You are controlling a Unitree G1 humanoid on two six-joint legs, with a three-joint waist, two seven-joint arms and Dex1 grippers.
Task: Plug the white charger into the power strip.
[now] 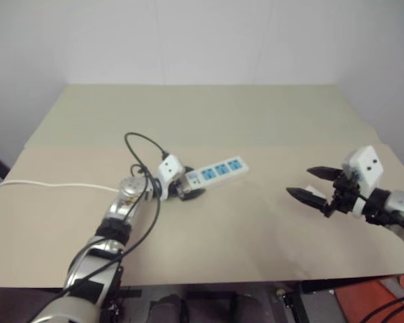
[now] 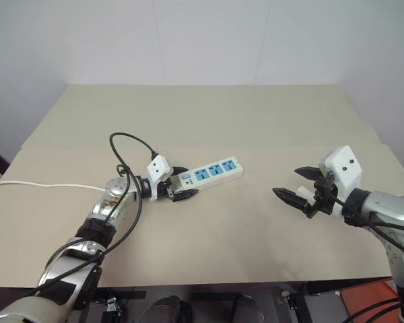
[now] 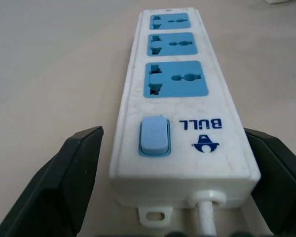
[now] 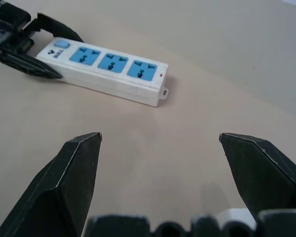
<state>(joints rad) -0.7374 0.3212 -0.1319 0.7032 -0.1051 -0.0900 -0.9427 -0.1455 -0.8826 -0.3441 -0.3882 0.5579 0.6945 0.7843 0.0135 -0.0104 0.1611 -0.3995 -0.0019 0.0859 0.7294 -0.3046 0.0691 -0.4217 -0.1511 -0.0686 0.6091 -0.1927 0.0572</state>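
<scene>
The white cord (image 1: 60,185) is lying loose in a gentle curve. The cord will follow along freely when I turn the power strip (image 1: 217,172) by its switch end.
The power strip (image 1: 217,171) lies flat at mid-table, a white bar with three blue sockets (image 3: 176,85) and a blue switch (image 3: 154,135). My left gripper (image 1: 183,191) is open around its switch end. One black finger (image 3: 59,182) stands on each side, the back one with a gap to the casing and the front one against it. Off to the right, my right gripper (image 2: 286,180) hovers open above the table and points at the strip (image 4: 106,74). A small white block, the white charger (image 1: 314,190), lies partly hidden under the base of the right gripper's fingers.
The strip's thin white cord (image 1: 54,184) runs to the table's left edge. The beige tabletop (image 1: 209,114) reaches back to a white wall. An orange object (image 1: 384,296) sits on the floor past the front right corner.
</scene>
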